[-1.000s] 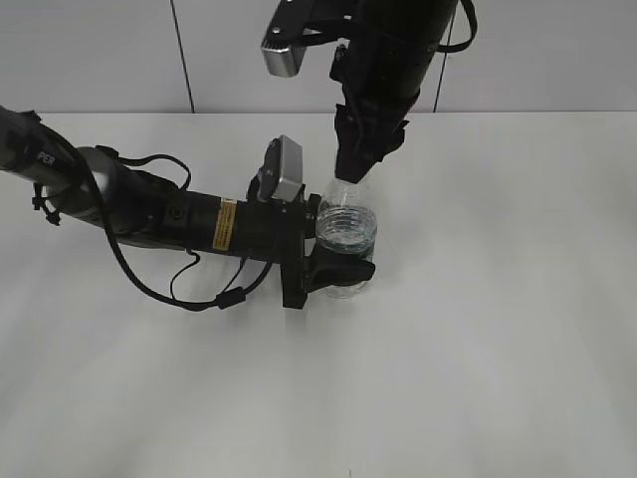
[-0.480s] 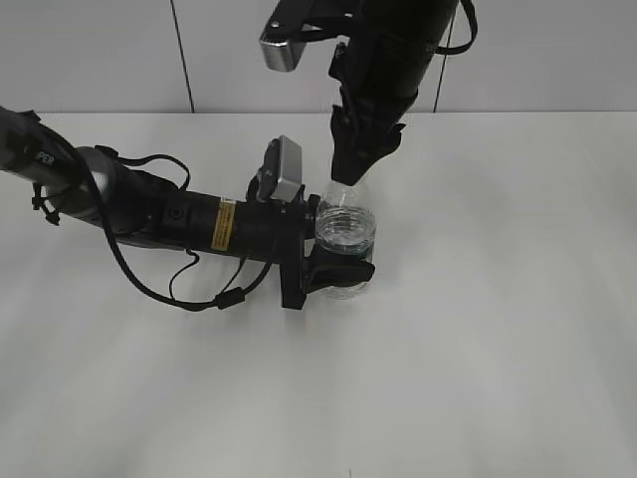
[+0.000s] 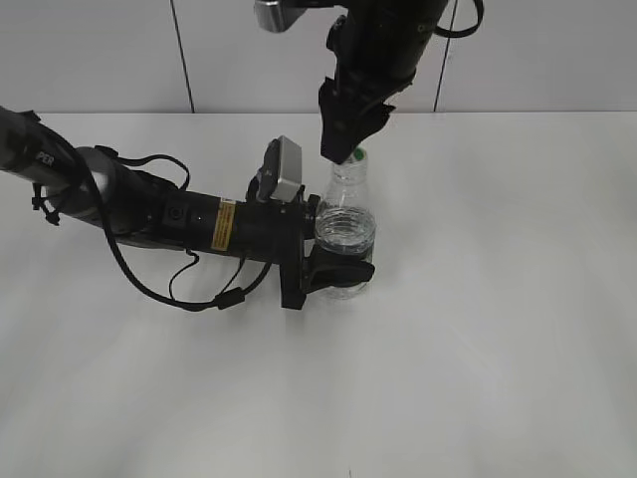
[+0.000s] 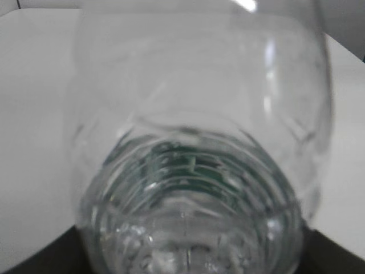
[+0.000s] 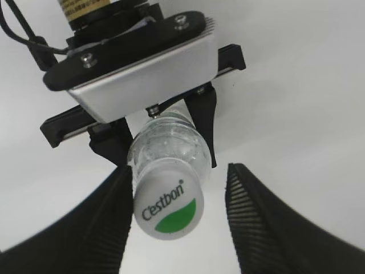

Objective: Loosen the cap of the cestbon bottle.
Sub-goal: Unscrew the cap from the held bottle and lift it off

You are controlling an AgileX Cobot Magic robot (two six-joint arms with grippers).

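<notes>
My open right gripper is twisted, and the cap (image 5: 169, 198) is closer to one of its fingers. Next, I turn the wrist back and get the fingers centered around the cap (image 3: 356, 156) before I close them.
The cestbon bottle (image 3: 346, 227) stands upright on the white table, clear and ribbed, and fills the left wrist view (image 4: 194, 171). My left gripper (image 3: 338, 271) reaches in from the left and is shut on the bottle's lower body. The white cap (image 5: 169, 206) with a green mark and "C'estbon" print sits on the bottle neck and also shows in the exterior view (image 3: 359, 152). My right gripper (image 5: 178, 174) hangs over the cap, open. Its left finger is close beside the cap and its right finger stands well apart. In the exterior view the right gripper (image 3: 339, 147) is just above and left of the cap.
The white table (image 3: 498, 299) spreads around the bottle, with a grey panelled wall behind. The left arm and its cables (image 3: 149, 214) lie low across the table's left side. The right arm comes down from the top centre.
My right gripper has risen and shifted slightly left off the bottle top, so the cap now shows. The left gripper and the bottle have stayed in place.
</notes>
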